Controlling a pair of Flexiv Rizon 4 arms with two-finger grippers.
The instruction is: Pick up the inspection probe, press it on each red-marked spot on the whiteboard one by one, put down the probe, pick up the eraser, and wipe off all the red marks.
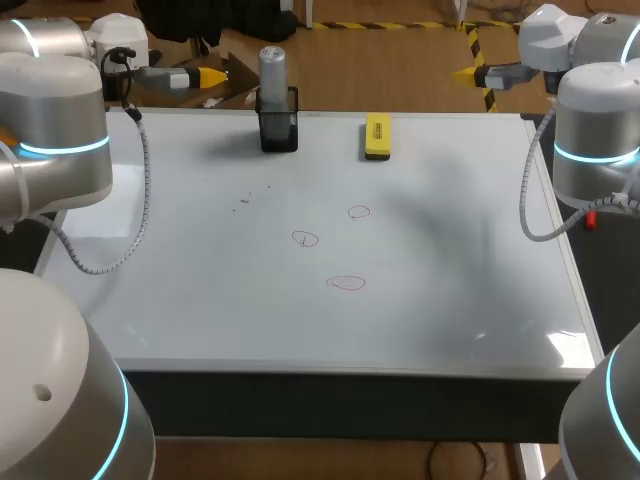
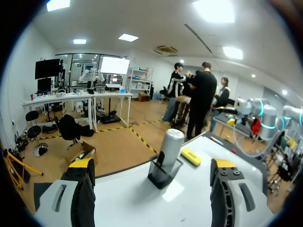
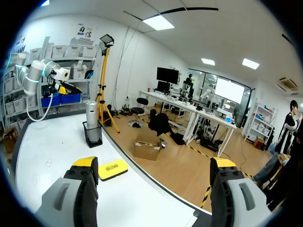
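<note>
The black mesh holder's rim (image 1: 292, 98) has a gap inside it, so the silver probe (image 1: 273, 72) will slide out freely and leave the holder standing when I lift.
A silver cylinder (image 1: 272, 68) stands upright in a black mesh holder (image 1: 279, 124) at the whiteboard's far edge. To its right lies the yellow eraser (image 1: 377, 135). Three red circles mark the board: one (image 1: 359, 212), one (image 1: 305, 238) and one (image 1: 346, 283). My left gripper (image 1: 205, 77) hovers open at the far left, apart from the cylinder. My right gripper (image 1: 470, 73) is open at the far right. The left wrist view shows the cylinder (image 2: 169, 147) ahead between its open fingers (image 2: 81, 166), with the eraser (image 2: 191, 157) beyond. From the right wrist, the eraser (image 3: 113, 168) lies ahead and the cylinder (image 3: 91, 115) farther.
The whiteboard (image 1: 200, 300) leaves black table top showing at its sides, with faint dark specks (image 1: 245, 202) on the board left of the red marks. Grey cables hang off both arms over the board's side edges.
</note>
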